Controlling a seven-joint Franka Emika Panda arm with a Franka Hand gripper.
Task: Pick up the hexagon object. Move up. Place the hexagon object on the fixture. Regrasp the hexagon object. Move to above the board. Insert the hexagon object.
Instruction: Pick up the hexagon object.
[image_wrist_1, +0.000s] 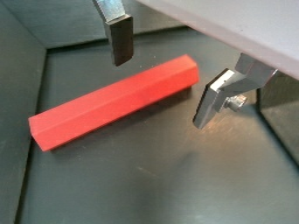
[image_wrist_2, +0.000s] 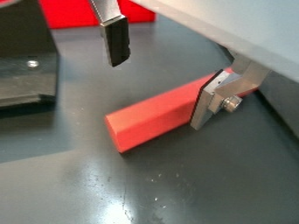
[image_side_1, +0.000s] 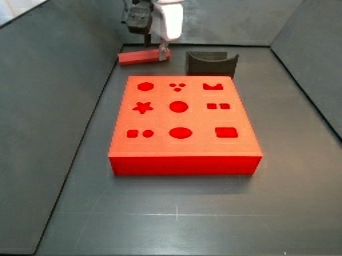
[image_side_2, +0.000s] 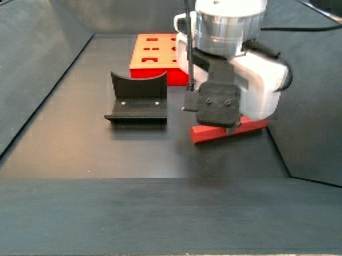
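My gripper will lower the hexagon object (image_side_1: 138, 57) to rest propped with its end poking out, because the fixture's top edge (image_side_1: 211, 60) dips in a curve.
The hexagon object (image_wrist_1: 111, 103) is a slim red bar lying flat on the dark floor; it shows in both wrist views (image_wrist_2: 158, 112). My gripper (image_wrist_1: 167, 74) is open and low over one end of the bar, with one finger (image_wrist_1: 121, 39) on each side and gaps between the pads and the bar. In one side view the gripper (image_side_1: 154, 45) hangs over the bar (image_side_1: 138, 57), which lies beyond the board (image_side_1: 183, 115), beside the fixture (image_side_1: 211, 63). From the opposite side the gripper (image_side_2: 221, 112) covers part of the bar (image_side_2: 218, 133).
The fixture (image_side_2: 138, 100) stands beside the bar, on the same side of the red-orange board (image_side_2: 158, 55); its edge also shows in a wrist view (image_wrist_2: 26, 74). Dark walls enclose the floor on both sides (image_side_1: 60, 90).
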